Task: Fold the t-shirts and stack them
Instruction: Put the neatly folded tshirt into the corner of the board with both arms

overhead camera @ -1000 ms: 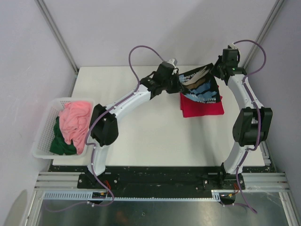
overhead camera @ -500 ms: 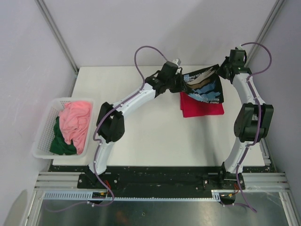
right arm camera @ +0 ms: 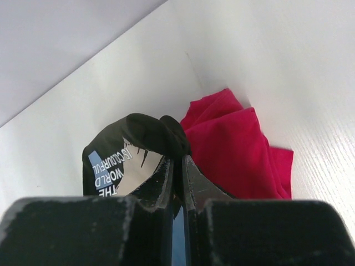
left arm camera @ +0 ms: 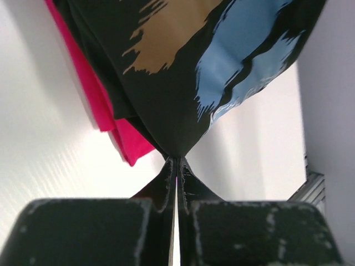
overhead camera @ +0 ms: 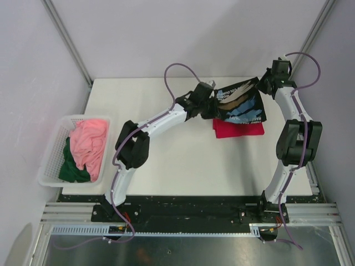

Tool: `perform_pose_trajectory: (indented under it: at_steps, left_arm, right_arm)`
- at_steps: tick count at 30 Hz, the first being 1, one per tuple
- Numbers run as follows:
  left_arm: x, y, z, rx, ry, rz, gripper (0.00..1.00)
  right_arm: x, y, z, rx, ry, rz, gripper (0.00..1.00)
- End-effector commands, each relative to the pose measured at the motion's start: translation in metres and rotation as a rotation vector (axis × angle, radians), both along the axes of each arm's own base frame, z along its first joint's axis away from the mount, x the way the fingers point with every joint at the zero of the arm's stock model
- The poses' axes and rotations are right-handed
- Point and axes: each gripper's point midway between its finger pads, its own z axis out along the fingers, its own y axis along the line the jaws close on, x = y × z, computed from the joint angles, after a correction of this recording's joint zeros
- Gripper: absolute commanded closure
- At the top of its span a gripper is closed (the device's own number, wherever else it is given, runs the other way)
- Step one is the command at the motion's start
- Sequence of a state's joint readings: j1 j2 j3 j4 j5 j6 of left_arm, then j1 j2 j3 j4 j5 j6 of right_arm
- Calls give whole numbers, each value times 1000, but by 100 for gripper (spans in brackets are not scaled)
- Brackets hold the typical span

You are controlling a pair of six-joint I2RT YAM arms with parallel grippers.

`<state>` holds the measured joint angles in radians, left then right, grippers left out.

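The black t-shirt (overhead camera: 242, 104) is stretched print-up over the folded crimson t-shirt (overhead camera: 238, 129). My left gripper should keep lowering the black t-shirt's corner until the black t-shirt lies flat, and then let go.
A black t-shirt (overhead camera: 239, 102) with a blue, tan and white print hangs stretched between both grippers, above a folded crimson t-shirt (overhead camera: 238, 129) on the table's far right. My left gripper (overhead camera: 213, 100) is shut on the black shirt's left corner (left arm camera: 176, 149). My right gripper (overhead camera: 260, 84) is shut on its right corner (right arm camera: 176, 145), with the crimson shirt (right arm camera: 233, 155) lying just beyond. In the left wrist view the black shirt (left arm camera: 188, 66) fills the top and the crimson shirt (left arm camera: 105, 111) shows behind it. Pink (overhead camera: 90, 143) and dark green (overhead camera: 71, 166) garments lie in the basket.
A white lattice basket (overhead camera: 51, 152) stands at the table's left edge. The white table (overhead camera: 177, 160) ends close behind the arms' reach at the back wall. The right arm's upper link (overhead camera: 297, 147) rises near the table's right edge.
Both grippers have carried the black shirt slightly right and down, and it now hangs more spread over the crimson shirt. The left arm has reached further right.
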<state>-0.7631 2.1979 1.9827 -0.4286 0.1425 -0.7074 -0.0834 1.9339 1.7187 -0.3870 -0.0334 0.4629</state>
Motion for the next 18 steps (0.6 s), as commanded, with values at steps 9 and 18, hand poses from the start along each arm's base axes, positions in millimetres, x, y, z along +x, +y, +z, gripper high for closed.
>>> perform_pose_trajectory:
  at_steps: [9, 18]
  left_arm:
    - [-27, 10, -60, 69, 135, -6, 100]
    - [-33, 10, -69, 79, 156, -24, 100]
  right_arm:
    - [7, -25, -32, -3, 33, -51, 100]
    - [10, -36, -36, -23, 50, -70, 90]
